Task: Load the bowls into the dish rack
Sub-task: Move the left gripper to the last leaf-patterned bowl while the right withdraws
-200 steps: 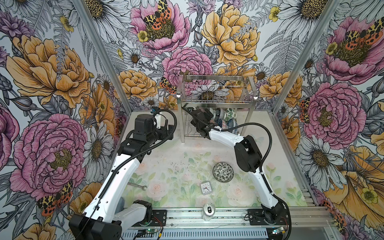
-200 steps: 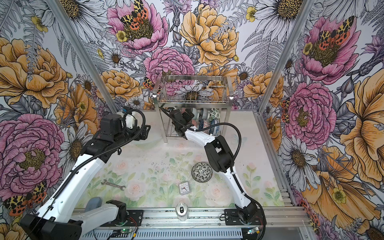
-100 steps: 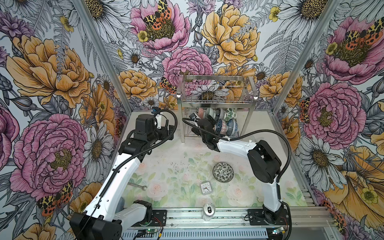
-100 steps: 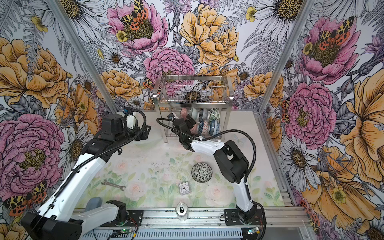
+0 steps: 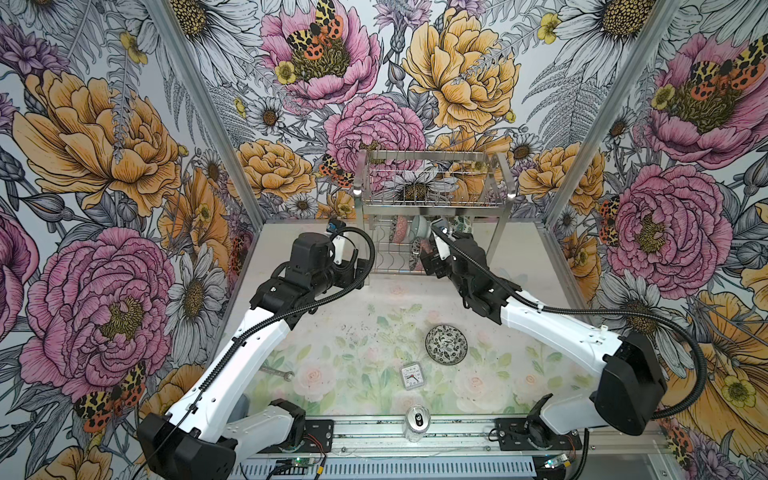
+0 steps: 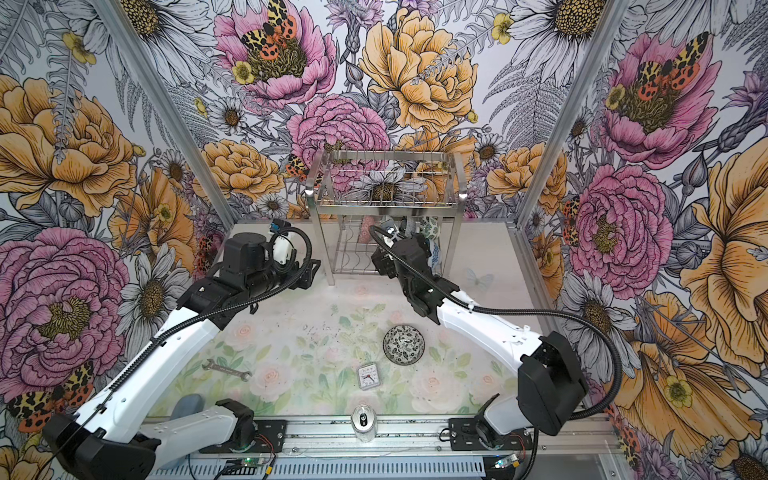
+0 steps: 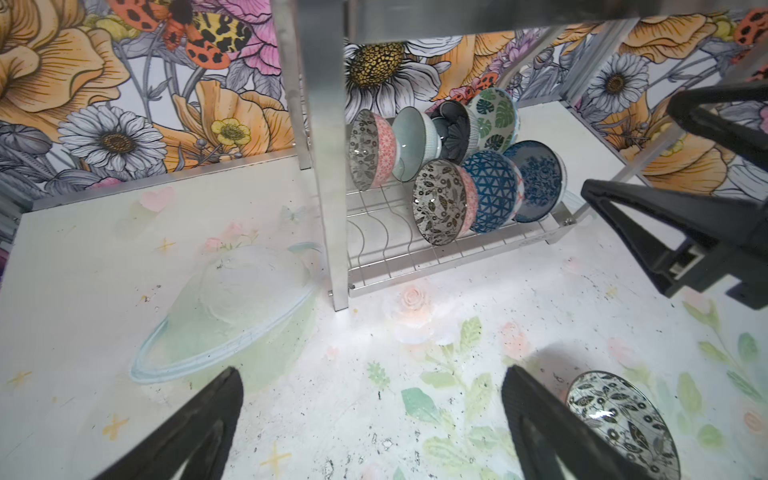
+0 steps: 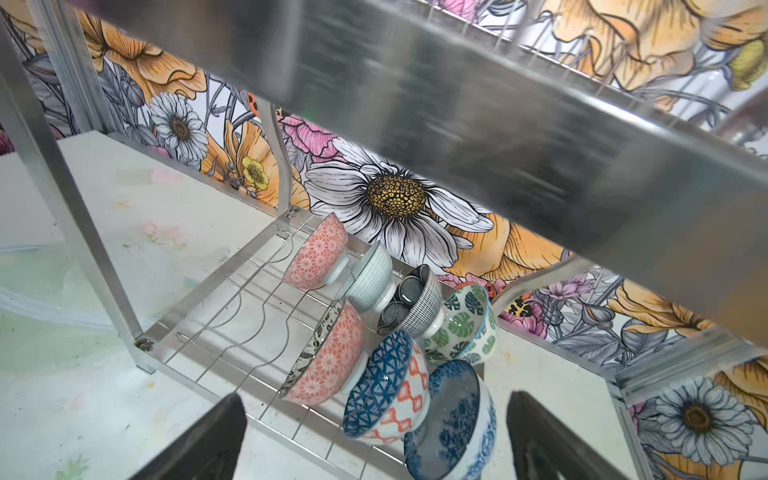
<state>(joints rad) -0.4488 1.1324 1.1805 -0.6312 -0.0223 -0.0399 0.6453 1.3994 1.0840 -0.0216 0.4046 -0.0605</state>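
Note:
The black-and-white leaf bowl (image 5: pixel 446 345) is upright and clear of the clock, so the robot's left gripper keeps going down to the bowl's rim (image 5: pixel 429 335) and closes there.
The steel dish rack (image 5: pixel 505 216) (image 6: pixel 457 216) stands at the back of the table. On its lower tier several bowls lean in two rows: green-leaf (image 7: pixel 494 120), navy (image 7: pixel 451 129), pale teal (image 7: pixel 411 141), blue triangle (image 8: pixel 386 390), blue floral (image 8: pixel 453 419) and two pink-sided ones (image 8: pixel 318 253) (image 8: pixel 332 357). One black-and-white leaf bowl (image 5: pixel 446 345) (image 6: pixel 404 345) (image 7: pixel 619 419) sits upright on the table. My right gripper (image 8: pixel 374 405) (image 5: pixel 428 257) hangs open and empty just in front of the front row. My left gripper (image 7: pixel 370 382) (image 5: pixel 361 270) is open over bare table, left of the rack.
A small square clock (image 5: pixel 412 376) and a can (image 5: pixel 417 422) stand near the front edge, close to the loose bowl. A wrench (image 6: pixel 226 370) lies front left. The rack's legs (image 7: pixel 328 187) and upper basket tier (image 5: pixel 432 183) hem in the lower tier.
My right gripper has drawn back out of the rack's lower tier toward the front, and its elbow has swung out to the right. The left arm has moved a little to the right.

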